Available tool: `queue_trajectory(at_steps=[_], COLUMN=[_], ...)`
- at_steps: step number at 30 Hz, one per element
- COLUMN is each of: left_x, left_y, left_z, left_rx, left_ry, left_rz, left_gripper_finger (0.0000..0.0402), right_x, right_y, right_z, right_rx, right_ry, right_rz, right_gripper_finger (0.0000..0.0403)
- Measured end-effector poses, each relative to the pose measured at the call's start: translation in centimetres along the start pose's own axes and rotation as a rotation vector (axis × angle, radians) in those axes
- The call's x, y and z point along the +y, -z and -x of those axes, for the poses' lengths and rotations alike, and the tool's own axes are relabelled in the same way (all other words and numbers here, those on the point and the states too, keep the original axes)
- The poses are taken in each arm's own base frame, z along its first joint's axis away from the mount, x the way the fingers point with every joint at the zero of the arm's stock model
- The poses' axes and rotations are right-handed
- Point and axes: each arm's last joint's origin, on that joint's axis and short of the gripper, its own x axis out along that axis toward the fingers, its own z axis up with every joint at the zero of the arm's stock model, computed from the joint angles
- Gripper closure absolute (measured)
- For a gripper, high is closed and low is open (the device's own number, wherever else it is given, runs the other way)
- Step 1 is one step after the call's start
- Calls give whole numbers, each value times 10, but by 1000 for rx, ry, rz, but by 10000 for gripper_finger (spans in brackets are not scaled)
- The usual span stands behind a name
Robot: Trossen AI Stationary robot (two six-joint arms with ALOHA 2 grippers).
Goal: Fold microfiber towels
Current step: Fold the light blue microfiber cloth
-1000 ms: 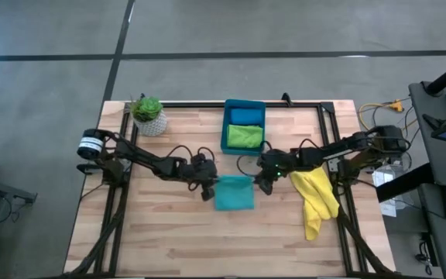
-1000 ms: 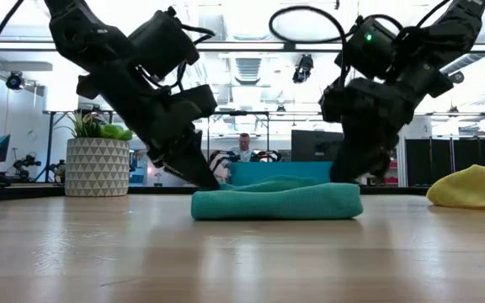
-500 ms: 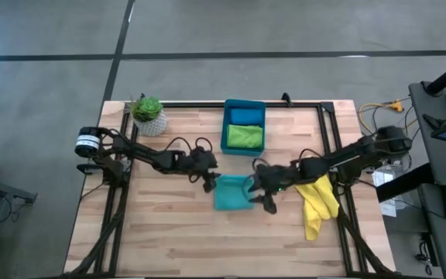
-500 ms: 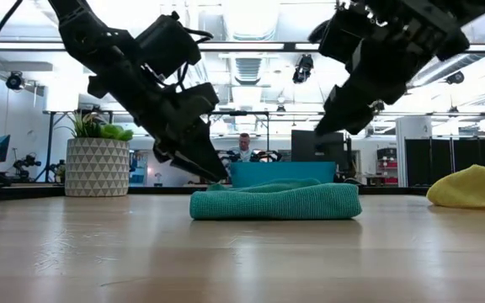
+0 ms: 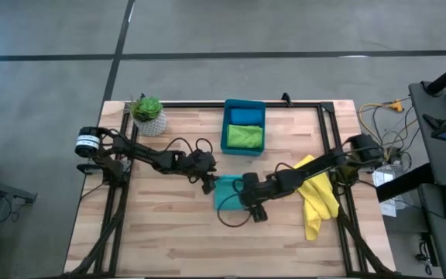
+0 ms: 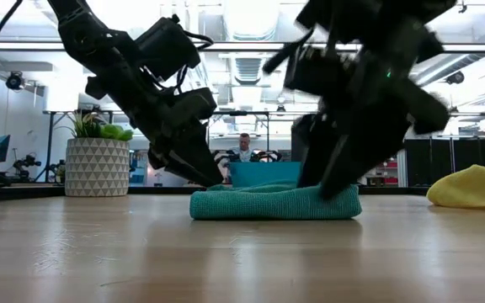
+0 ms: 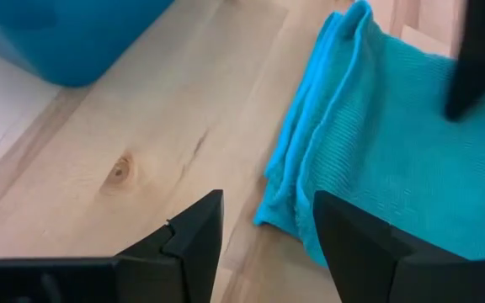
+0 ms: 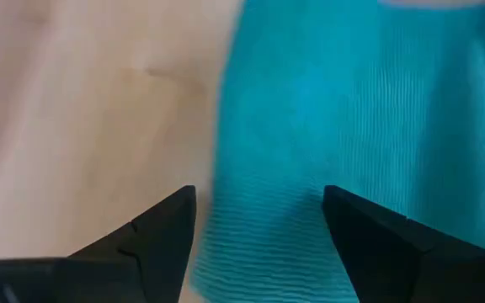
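I expect the teal towel [image 5: 226,193] to sag between my grippers yet stay folded when I lift it, because soft layers lie stacked [image 7: 317,130] along its edge.
A teal towel [image 5: 229,194] lies folded in several layers at the middle of the table. My left gripper [image 5: 210,184] is open at the towel's far left corner [image 7: 286,215], which shows between its fingers. My right gripper [image 5: 252,208] is open over the towel's near right part, with a towel edge [image 8: 226,210] lying between its fingers. A yellow towel [image 5: 317,198] lies crumpled to the right. A blue towel [image 5: 245,116] and a lime green towel [image 5: 245,136] lie folded in the bin [image 5: 227,124]. My left gripper slants down from the table's left at the towel's far left corner [image 6: 217,187]. Whether its fingertips touch the cloth cannot be told. My right gripper slants down over the towel's right end [image 6: 337,192]. Blur hides whether its fingers touch the cloth.
A potted plant [image 5: 147,115] stands at the far left corner. The teal-blue bin stands at the far middle, just behind the towel. Bare wood lies along the near edge and at the left. A black frame rail [image 5: 331,139] runs along the table's sides.
My left gripper has opened at the towel's far left corner and otherwise kept its place. My right gripper has swung from the towel's far right edge toward the near edge and a little left, rolling as it went, and has opened wider. The teal towel stays folded in place.
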Motion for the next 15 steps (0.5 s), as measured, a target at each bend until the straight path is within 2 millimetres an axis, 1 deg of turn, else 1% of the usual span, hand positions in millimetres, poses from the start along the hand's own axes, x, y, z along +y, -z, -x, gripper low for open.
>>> queue_trajectory(at_steps=[3, 4, 10, 12, 15], left_x=[0, 0, 0, -3, -14], left_y=[0, 0, 0, -5, -22], left_z=[0, 0, -3, -1, 6], left_rx=[3, 2, 3, -39, -144], left_ry=[7, 8, 10, 44, 211], left_rz=[27, 34, 51, 55, 34], left_gripper_finger=[229, 229, 229, 234, 256], right_x=[-3, -2, 3, 2, 2], right_y=[4, 2, -2, -4, -5], right_z=[-10, -11, -11, -9, -9], right_rx=[102, 116, 135, 134, 127], right_ry=[7, 6, 2, 10, 13], right_rz=[-26, -27, -4, -5, -6], right_gripper_finger=[151, 152, 153, 152, 152])
